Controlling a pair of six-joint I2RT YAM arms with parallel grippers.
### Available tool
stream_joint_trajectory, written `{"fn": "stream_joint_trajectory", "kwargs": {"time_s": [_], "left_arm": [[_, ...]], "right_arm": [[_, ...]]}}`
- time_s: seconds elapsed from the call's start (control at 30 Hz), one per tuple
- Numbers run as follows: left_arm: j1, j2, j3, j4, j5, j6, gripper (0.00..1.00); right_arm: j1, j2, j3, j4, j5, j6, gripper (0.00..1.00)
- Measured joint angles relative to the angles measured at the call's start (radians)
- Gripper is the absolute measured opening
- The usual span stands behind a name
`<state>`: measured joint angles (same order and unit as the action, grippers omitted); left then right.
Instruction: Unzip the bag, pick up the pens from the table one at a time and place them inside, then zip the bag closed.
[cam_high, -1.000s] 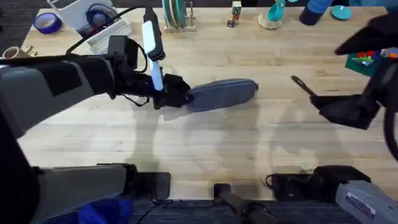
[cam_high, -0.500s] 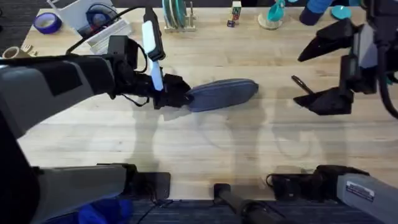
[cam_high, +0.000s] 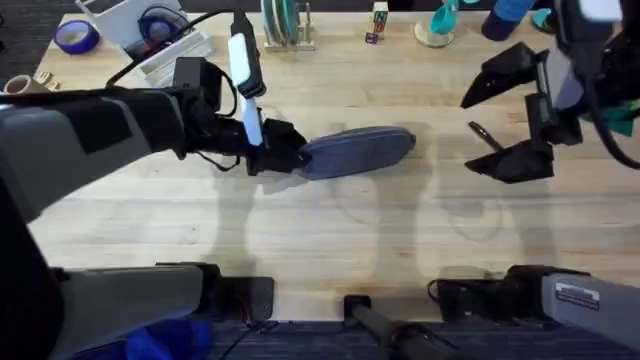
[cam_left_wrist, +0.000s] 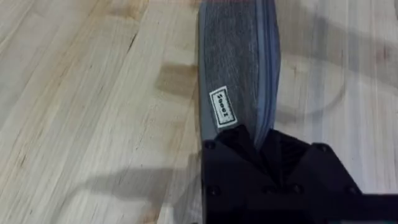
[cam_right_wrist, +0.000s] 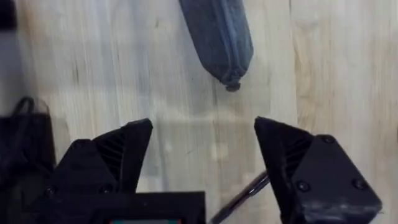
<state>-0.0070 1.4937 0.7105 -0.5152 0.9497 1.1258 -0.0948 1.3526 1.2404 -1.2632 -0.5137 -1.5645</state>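
Observation:
The zipper (cam_right_wrist: 228, 34) pull (cam_right_wrist: 233, 86) is at the loose end of the bag, so the zipper will slide open all the way toward the robot's left gripper when the robot pulls.
The grey-blue bag (cam_high: 360, 150) lies on the table (cam_high: 330, 230) near the middle, its zipper line running along its length. My left gripper (cam_high: 285, 157) is shut on the bag's left end; the left wrist view shows the black fingers (cam_left_wrist: 258, 155) pinching the fabric of the bag (cam_left_wrist: 239, 74) just below a small white label. A dark pen (cam_high: 482, 135) lies to the right of the bag. My right gripper (cam_high: 497, 120) hangs open over that pen, one finger on each side. In the right wrist view the pen (cam_right_wrist: 242, 194) shows between the spread fingers (cam_right_wrist: 118, 155), with the bag's right end (cam_right_wrist: 214, 34) and its zipper pull (cam_right_wrist: 232, 86) beyond.
Along the back edge stand a blue tape roll (cam_high: 75, 37), a white box (cam_high: 140, 30), a plate rack (cam_high: 285, 25) and teal items (cam_high: 440, 20). Coloured blocks (cam_high: 585, 95) sit at the far right. Bare wood lies in front of the bag.
My right arm has swung left toward the pen, and its open fingers now stand on either side of it. The left gripper and the bag have not moved.

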Motion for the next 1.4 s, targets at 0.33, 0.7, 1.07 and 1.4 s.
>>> {"fn": "stream_joint_trajectory", "kwargs": {"time_s": [0.33,0.7,1.07,1.4], "left_arm": [[0.0,0.0,0.0,0.0,0.0,0.0,0.043],[0.0,0.0,0.0,0.0,0.0,0.0,0.043],[0.0,0.0,0.0,0.0,0.0,0.0,0.043],[0.0,0.0,0.0,0.0,0.0,0.0,0.043]], "right_arm": [[-0.001,0.122,0.0,-0.016,-0.004,-0.261,0.997],[-0.001,0.276,0.0,0.038,-0.011,-0.332,0.997],[-0.001,0.347,0.0,0.12,-0.012,-0.396,0.996],[0.002,0.402,0.0,0.199,-0.093,-0.403,0.996]]}}
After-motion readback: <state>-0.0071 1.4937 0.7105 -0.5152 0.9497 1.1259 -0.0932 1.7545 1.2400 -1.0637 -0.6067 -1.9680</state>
